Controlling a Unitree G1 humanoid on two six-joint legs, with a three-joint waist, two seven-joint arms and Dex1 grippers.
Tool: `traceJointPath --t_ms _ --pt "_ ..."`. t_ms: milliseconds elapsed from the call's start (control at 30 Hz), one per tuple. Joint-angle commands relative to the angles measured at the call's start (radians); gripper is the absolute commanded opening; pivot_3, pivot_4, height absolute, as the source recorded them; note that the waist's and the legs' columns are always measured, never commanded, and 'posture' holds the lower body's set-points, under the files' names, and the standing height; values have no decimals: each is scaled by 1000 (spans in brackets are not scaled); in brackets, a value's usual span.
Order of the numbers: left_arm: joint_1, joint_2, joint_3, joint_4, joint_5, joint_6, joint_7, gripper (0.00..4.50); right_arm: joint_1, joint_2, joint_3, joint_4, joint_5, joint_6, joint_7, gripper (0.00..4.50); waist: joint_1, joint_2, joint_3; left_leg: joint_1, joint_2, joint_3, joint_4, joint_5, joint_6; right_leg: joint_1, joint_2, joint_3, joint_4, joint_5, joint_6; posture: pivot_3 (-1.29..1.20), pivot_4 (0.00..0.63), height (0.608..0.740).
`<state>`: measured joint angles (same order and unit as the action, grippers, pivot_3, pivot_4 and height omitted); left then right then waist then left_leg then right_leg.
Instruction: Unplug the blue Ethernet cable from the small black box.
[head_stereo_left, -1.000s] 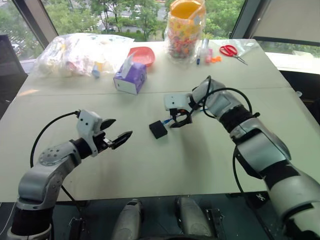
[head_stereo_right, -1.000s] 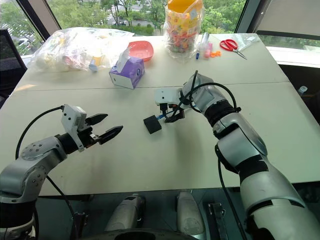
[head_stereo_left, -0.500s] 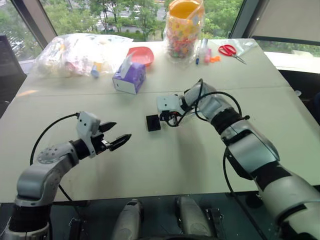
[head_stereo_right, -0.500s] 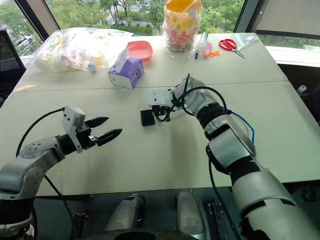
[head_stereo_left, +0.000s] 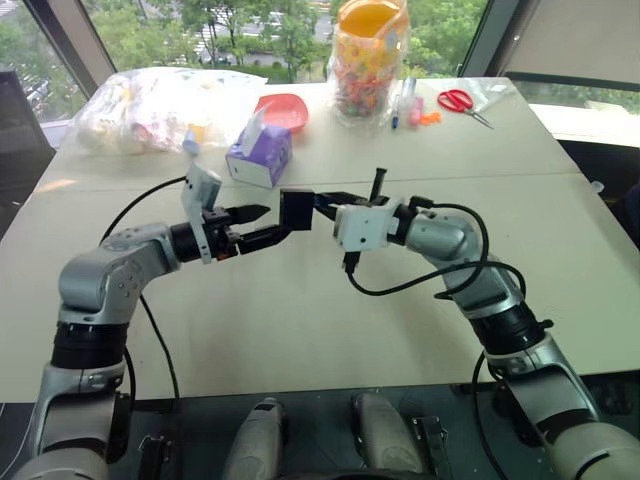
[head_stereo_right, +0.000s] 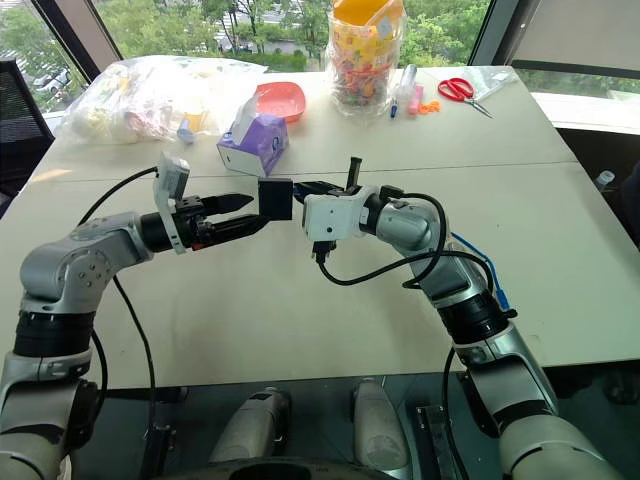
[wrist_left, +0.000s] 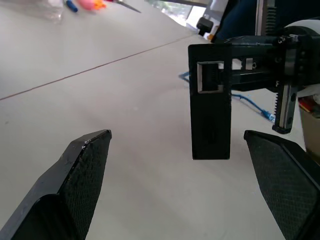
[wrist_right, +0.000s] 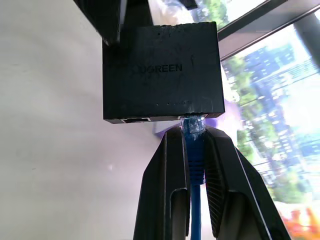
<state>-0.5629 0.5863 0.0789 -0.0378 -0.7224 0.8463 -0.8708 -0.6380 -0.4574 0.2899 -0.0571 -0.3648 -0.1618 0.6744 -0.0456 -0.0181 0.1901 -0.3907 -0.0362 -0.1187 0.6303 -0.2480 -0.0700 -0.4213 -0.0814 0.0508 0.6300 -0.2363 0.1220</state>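
The small black box is hanging only by the cable's plug (wrist_right: 194, 126). So my left gripper should hold the box's loose end (head_stereo_right: 267, 200) tight before my right gripper pulls out the plug.
The small black box (head_stereo_left: 296, 210) hangs in the air above the table's middle, carried by the blue Ethernet cable (wrist_right: 194, 150) plugged into its side. My right gripper (wrist_right: 193, 131) is shut on the cable just behind the plug. The cable trails back along my right arm to the table (head_stereo_right: 480, 272). My left gripper (head_stereo_left: 262, 226) is open, pointing at the box from the other side, its fingertips (wrist_left: 82, 165) just short of the box (wrist_left: 210, 100), which stands ahead between them.
At the back of the table stand a purple tissue box (head_stereo_left: 260, 155), a red bowl (head_stereo_left: 283, 110), a plastic bag of items (head_stereo_left: 160, 105), a candy jar (head_stereo_left: 368, 60), markers (head_stereo_left: 405, 100) and red scissors (head_stereo_left: 460, 100).
My right gripper closed on the cable at the plug and lifted the box off the table, pulling it back. My left gripper rose and came forward and rightward to the box.
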Motion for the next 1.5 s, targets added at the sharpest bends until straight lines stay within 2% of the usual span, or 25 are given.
traceJointPath --t_ms 33,167,200,233,367,467,633,733,867,933,1000,1133,1233,1500 --pt "-40 -8 -11 2 -17 8 -36 4500 8 -9 6 -64 -25 -27 -21 53 1 0 0 0 0 0 0 0 0 0 0 0 0 0 0 0 150 740" --pt "-56 -19 -8 14 -22 11 -51 4500 13 -13 13 -74 -37 -31 -19 53 1 0 0 0 0 0 0 0 0 0 0 0 0 0 0 0 150 740" --pt "-60 -23 -6 17 -23 11 -53 3934 13 -16 14 -77 -39 -35 -16 0 1 0 0 0 0 0 0 0 0 0 0 0 0 0 0 0 150 740" --pt "-62 -26 -5 19 -22 9 -56 3708 12 -19 16 -79 -42 -39 -13 0 1 0 0 0 0 0 0 0 0 0 0 0 0 0 0 0 150 740" --pt "-61 -40 -15 27 -5 -6 -56 1743 8 -26 20 -74 -43 -46 -8 0 2 0 0 0 0 0 0 0 0 0 0 0 0 0 0 0 150 740" --pt "-55 -49 -24 25 8 -16 -55 499 4 -31 16 -72 -38 -47 -2 0 2 0 0 0 0 0 0 0 0 0 0 0 0 0 0 0 150 740" --pt "-55 -47 -33 24 22 -13 -60 478 -6 -26 -1 -83 27 14 51 0 1 0 0 0 0 0 0 0 0 0 0 0 0 0 0 0 150 740" --pt "-53 -32 -46 15 31 -18 -81 478 -15 -15 -38 -131 200 246 194 1322 1 0 0 0 0 0 0 0 0 0 0 0 0 0 0 0 150 740" --pt "-48 24 -59 -3 37 -17 -144 478 -79 -56 -97 -184 439 651 378 3397 1 0 0 0 0 0 0 0 0 0 0 0 0 0 0 0 150 740" --pt "-47 54 -65 -15 32 -14 -184 478 -130 -64 -154 -188 609 895 440 3397 1 0 0 0 0 -1 0 0 0 1 0 0 0 0 0 0 150 740" --pt "-48 78 -69 -27 21 -10 -223 478 -176 -80 -179 -164 710 1063 472 3397 2 0 0 0 0 -1 0 0 0 1 0 0 0 0 0 0 150 740" --pt "-56 112 -71 -37 12 6 -277 478 -245 -75 -206 -71 853 1281 495 3397 2 0 0 0 0 -1 0 0 1 1 0 0 0 0 0 0 150 740" --pt "-65 110 -70 -39 11 10 -285 478 -277 -54 -190 -4 886 1327 480 3397 2 0 0 0 0 -1 0 0 1 1 0 0 0 0 0 0 150 740" --pt "-64 103 -62 -59 6 27 -285 478 -336 -19 -132 101 875 1280 451 3397 1 0 0 -1 0 0 0 0 1 -1 0 0 0 0 0 0 150 740"
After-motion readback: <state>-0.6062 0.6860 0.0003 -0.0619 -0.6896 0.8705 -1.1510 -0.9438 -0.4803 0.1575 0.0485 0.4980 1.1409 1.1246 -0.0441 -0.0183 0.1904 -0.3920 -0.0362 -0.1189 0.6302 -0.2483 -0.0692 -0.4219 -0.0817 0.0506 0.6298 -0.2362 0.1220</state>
